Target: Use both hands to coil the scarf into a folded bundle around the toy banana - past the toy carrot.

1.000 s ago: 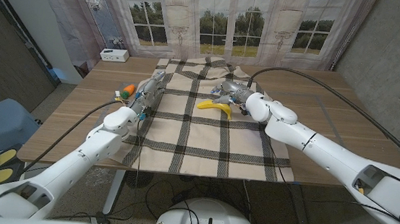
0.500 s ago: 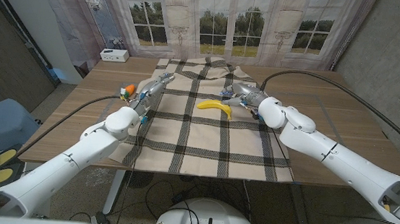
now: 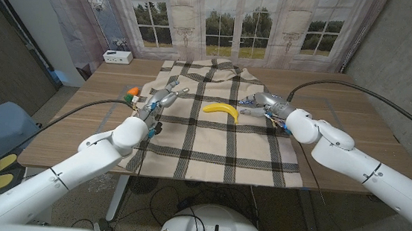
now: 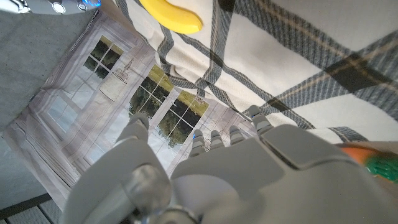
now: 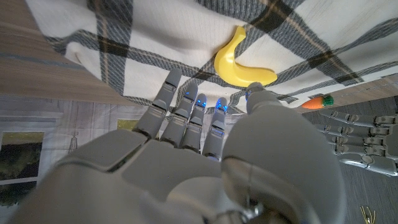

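Note:
The scarf's far end [image 3: 221,69] is bunched up in soft wrinkles, so its near end [image 3: 212,170] will sag and fold over the toy banana when the robot lifts it.
A cream plaid scarf [image 3: 212,135] lies spread over the wooden table, bunched at its far end. The yellow toy banana [image 3: 221,111] lies on its middle. The orange toy carrot [image 3: 132,91] sits on bare wood just left of the scarf. My left hand [image 3: 159,100] hovers over the scarf's left edge beside the carrot, fingers stretched out and holding nothing. My right hand [image 3: 263,105] is at the scarf's right edge, right of the banana, fingers spread and empty. The right wrist view shows the banana [image 5: 242,65], the carrot [image 5: 314,101] and my left hand [image 5: 360,140]. The left wrist view shows the banana [image 4: 171,14] and scarf [image 4: 280,56].
A small white box [image 3: 117,57] stands at the table's far left corner. Bare wood [image 3: 340,120] stretches to the right of the scarf. The scarf's near end hangs over the table's front edge [image 3: 208,177]. A window backdrop stands behind the table.
My right hand has drawn away from the banana, moving right to the scarf's right edge. My left hand has shifted only slightly along the left edge. The banana and carrot stay put.

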{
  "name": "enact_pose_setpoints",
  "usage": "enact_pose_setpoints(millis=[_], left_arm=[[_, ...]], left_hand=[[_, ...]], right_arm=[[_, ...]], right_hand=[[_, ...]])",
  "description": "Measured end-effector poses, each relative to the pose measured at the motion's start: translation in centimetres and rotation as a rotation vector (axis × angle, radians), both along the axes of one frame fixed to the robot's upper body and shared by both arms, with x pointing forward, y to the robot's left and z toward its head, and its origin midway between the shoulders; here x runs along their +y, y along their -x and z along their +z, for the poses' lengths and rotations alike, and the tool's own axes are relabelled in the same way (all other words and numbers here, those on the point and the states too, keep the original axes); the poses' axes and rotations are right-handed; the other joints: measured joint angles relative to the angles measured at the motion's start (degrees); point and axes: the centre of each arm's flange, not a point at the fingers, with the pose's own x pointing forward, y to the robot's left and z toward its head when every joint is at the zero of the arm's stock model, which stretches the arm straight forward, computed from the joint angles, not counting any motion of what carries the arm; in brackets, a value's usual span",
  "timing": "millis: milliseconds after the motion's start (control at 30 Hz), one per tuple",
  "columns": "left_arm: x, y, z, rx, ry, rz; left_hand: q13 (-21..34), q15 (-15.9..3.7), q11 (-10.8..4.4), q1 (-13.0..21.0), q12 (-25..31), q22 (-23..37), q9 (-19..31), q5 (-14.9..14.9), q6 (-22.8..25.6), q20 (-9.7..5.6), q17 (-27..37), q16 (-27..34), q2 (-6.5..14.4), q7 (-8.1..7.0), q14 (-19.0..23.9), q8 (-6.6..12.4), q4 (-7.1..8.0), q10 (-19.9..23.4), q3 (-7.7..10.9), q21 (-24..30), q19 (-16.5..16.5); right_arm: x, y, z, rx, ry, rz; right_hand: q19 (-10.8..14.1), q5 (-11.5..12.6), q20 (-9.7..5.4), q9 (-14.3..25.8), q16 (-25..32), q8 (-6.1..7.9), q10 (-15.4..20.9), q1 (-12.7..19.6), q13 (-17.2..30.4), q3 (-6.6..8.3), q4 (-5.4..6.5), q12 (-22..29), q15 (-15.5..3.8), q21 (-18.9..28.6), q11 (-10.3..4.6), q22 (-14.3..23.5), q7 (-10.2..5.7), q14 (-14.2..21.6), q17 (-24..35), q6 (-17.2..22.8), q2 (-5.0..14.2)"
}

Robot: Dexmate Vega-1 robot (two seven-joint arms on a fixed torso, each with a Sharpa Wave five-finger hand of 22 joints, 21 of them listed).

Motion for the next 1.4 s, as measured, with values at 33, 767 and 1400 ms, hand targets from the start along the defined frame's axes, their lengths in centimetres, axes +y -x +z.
enact_pose_setpoints(millis=[33,767,1400], left_arm=[[-0.3,0.7,-0.2,0.002,-0.012,0.016],[-3.3,9.7,-2.4,0.055,-0.185,0.241],[-4.0,14.0,-3.0,0.132,-0.361,0.4]], left_hand=[[0.0,0.0,0.0,0.2,0.0,0.0,0.0,0.0,0.2,0.0,0.0,0.0,-0.2,0.01,0.0,0.0,-0.05,0.0,-0.05,0.0,0.0],[0.0,0.62,1.0,3.8,0.0,0.0,0.0,0.0,4.6,0.62,0.0,0.0,-2.3,1.07,0.0,0.18,-2.85,1.0,-0.16,-1.1,0.2],[0.0,1.33,0.81,8.6,0.0,0.0,0.0,1.1,7.3,0.55,0.0,0.0,-5.0,0.5,0.7,0.23,-3.96,1.8,-0.31,-2.2,2.1]], right_arm=[[-0.6,0.4,-0.3,0.005,-0.002,0.001],[-6.3,4.7,-3.3,0.062,0.03,-0.013],[-9.3,6.6,-5.3,0.153,0.092,-0.078]], right_hand=[[0.0,0.0,0.0,0.0,0.0,0.0,0.0,-0.2,0.0,-0.01,0.01,-0.1,0.0,0.0,0.0,0.0,0.0,0.0,0.0,0.0,-0.16],[-1.5,0.0,0.43,0.0,-1.0,-0.01,-1.6,-4.2,0.0,-1.61,0.74,-1.3,0.09,-0.9,0.29,0.0,0.4,-2.6,-0.3,-1.8,-2.72],[-5.7,1.6,1.23,0.0,-2.3,-0.45,-9.6,-4.0,0.0,-1.64,-2.1,-3.2,0.45,-3.8,-0.53,0.0,-0.38,-10.2,-1.1,-9.2,-4.92]])
